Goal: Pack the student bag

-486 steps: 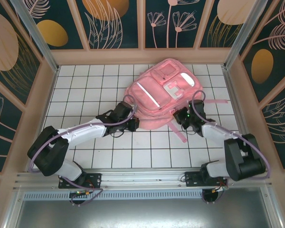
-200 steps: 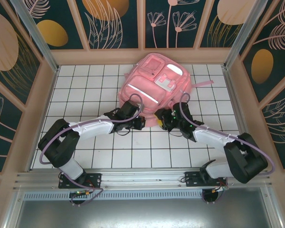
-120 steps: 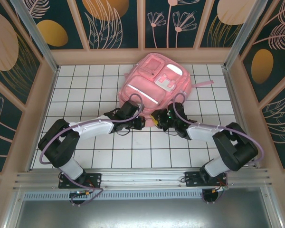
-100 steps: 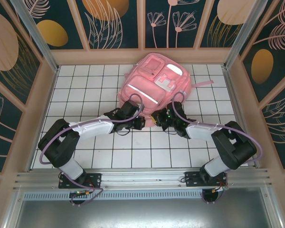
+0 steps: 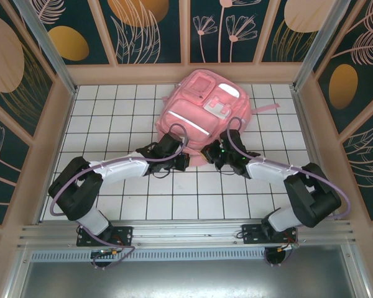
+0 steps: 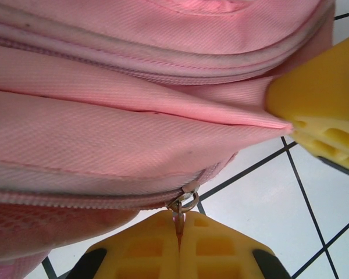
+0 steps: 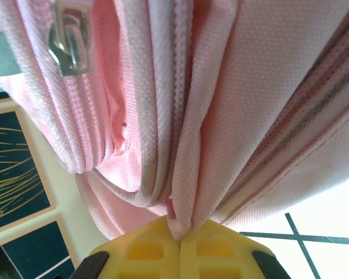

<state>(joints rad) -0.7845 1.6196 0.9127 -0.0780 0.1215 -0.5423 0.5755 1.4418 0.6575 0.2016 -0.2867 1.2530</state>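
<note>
The bag lies crooked and my right gripper pinches the bag's fold (image 7: 186, 212), so I should keep pulling that fold away from the zipper pull (image 6: 186, 200) until the bag sits straight.
The student bag (image 5: 202, 115), large and pink with white and silver trim, lies at the back middle of the tiled table. My left gripper (image 5: 185, 162) sits at the bag's near edge, shut on a zipper pull (image 6: 179, 216) at the end of a closed zipper; its yellow fingers meet around the metal tab at the left gripper (image 6: 179, 228). My right gripper (image 5: 206, 152) is just to the right, shut on a pinched fold of the bag's pink fabric (image 7: 203, 174), as seen at the right gripper (image 7: 180, 231). It also appears in the left wrist view as the right gripper (image 6: 288, 125).
A pink strap (image 5: 267, 109) trails from the bag toward the right wall. Another metal zipper slider (image 7: 67, 38) hangs on the bag above my right fingers. Floral panel walls (image 5: 37, 124) enclose the white tiled table (image 5: 112, 112) on three sides.
The right gripper moved left to the bag's near edge and shut on its fabric. Earlier, the bag was swung and pushed toward the back. The left gripper stayed shut on the pull.
</note>
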